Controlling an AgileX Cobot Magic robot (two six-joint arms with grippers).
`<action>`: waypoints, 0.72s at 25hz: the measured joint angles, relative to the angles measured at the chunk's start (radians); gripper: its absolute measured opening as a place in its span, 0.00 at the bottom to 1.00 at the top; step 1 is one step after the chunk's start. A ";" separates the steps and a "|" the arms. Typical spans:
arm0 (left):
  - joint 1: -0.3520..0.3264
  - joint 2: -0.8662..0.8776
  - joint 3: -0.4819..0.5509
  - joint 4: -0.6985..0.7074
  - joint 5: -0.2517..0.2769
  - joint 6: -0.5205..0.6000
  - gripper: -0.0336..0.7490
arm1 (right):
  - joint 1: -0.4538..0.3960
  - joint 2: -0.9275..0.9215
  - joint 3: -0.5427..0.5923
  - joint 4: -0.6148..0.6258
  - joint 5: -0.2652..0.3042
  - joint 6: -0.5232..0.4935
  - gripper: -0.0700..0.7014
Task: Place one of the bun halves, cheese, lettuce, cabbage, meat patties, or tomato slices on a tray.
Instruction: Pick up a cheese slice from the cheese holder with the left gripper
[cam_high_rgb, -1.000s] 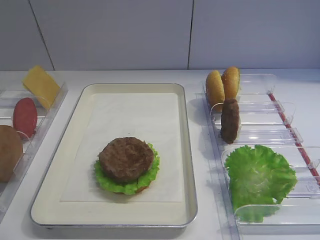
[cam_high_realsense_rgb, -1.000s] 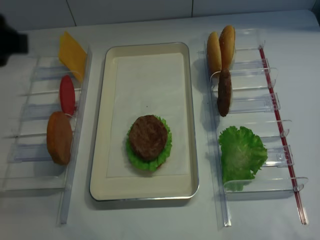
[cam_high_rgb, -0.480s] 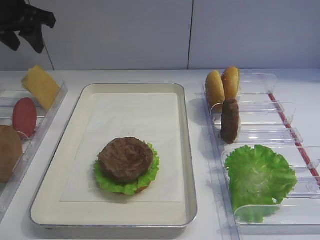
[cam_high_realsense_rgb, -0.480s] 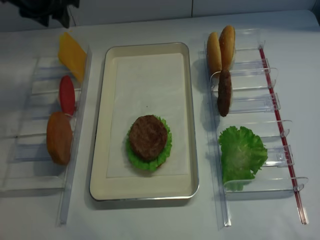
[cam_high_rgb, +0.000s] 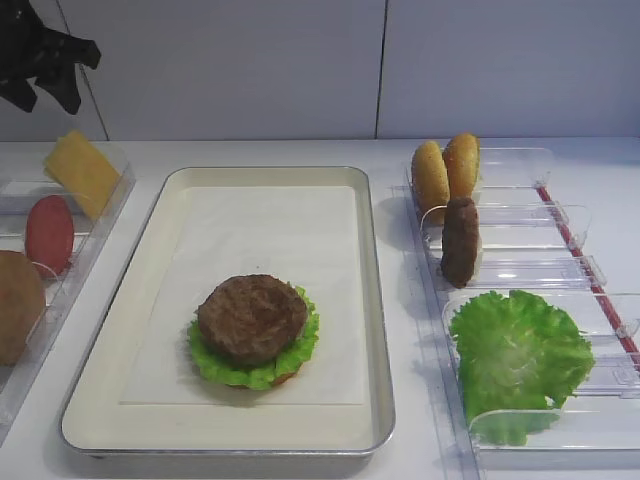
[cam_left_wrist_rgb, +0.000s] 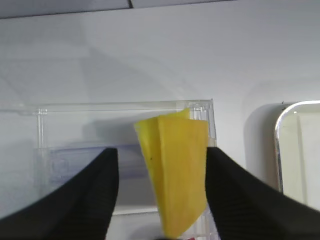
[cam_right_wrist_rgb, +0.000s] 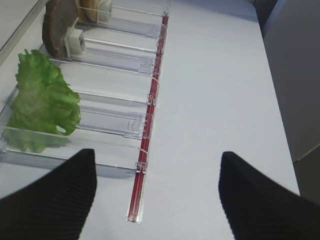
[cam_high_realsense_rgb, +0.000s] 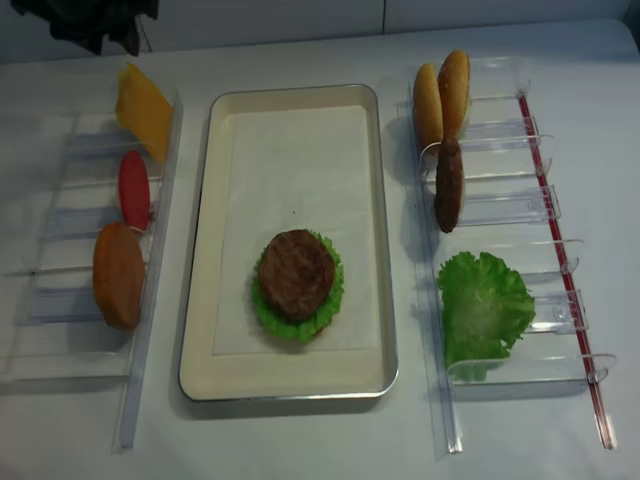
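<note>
The cheese's upper edge (cam_high_rgb: 72, 143) stands free and lines up with the open fingers, so the robot's left gripper should go on moving down and close on that edge (cam_high_realsense_rgb: 130, 76).
The cheese (cam_high_rgb: 82, 172) (cam_high_realsense_rgb: 143, 108) leans upright in the far slot of the left clear rack. My left gripper (cam_high_rgb: 45, 65) (cam_high_realsense_rgb: 100, 25) hangs open high above and behind it. In the left wrist view the cheese (cam_left_wrist_rgb: 175, 165) shows between the two black fingers of the left gripper (cam_left_wrist_rgb: 160, 150), untouched. On the silver tray (cam_high_rgb: 378, 300) (cam_high_realsense_rgb: 205, 200) a meat patty (cam_high_rgb: 252, 318) (cam_high_realsense_rgb: 296, 274) lies on lettuce (cam_high_rgb: 250, 372). My right gripper (cam_right_wrist_rgb: 156, 155) is open and empty over bare table beside the right rack.
The right rack holds two bun halves (cam_high_rgb: 446, 170) (cam_high_realsense_rgb: 441, 90), an upright patty (cam_high_rgb: 461, 240) (cam_high_realsense_rgb: 449, 185) and loose lettuce (cam_high_rgb: 518, 355) (cam_right_wrist_rgb: 42, 100). The left rack also holds a tomato slice (cam_high_rgb: 50, 232) (cam_high_realsense_rgb: 134, 188) and a brown bun piece (cam_high_rgb: 15, 305) (cam_high_realsense_rgb: 119, 275).
My left gripper has swung in from the far left edge to a spot above the cheese slot, then shifted slightly. The food has not moved.
</note>
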 joint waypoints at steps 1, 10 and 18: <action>0.007 0.000 0.000 -0.016 -0.001 0.012 0.53 | 0.000 0.000 0.000 0.000 0.000 0.000 0.77; 0.022 0.037 0.000 -0.157 -0.005 0.101 0.53 | 0.000 0.000 0.000 0.000 0.000 0.000 0.77; 0.022 0.057 -0.002 -0.155 -0.003 0.114 0.53 | 0.000 0.000 0.000 0.000 0.000 0.000 0.77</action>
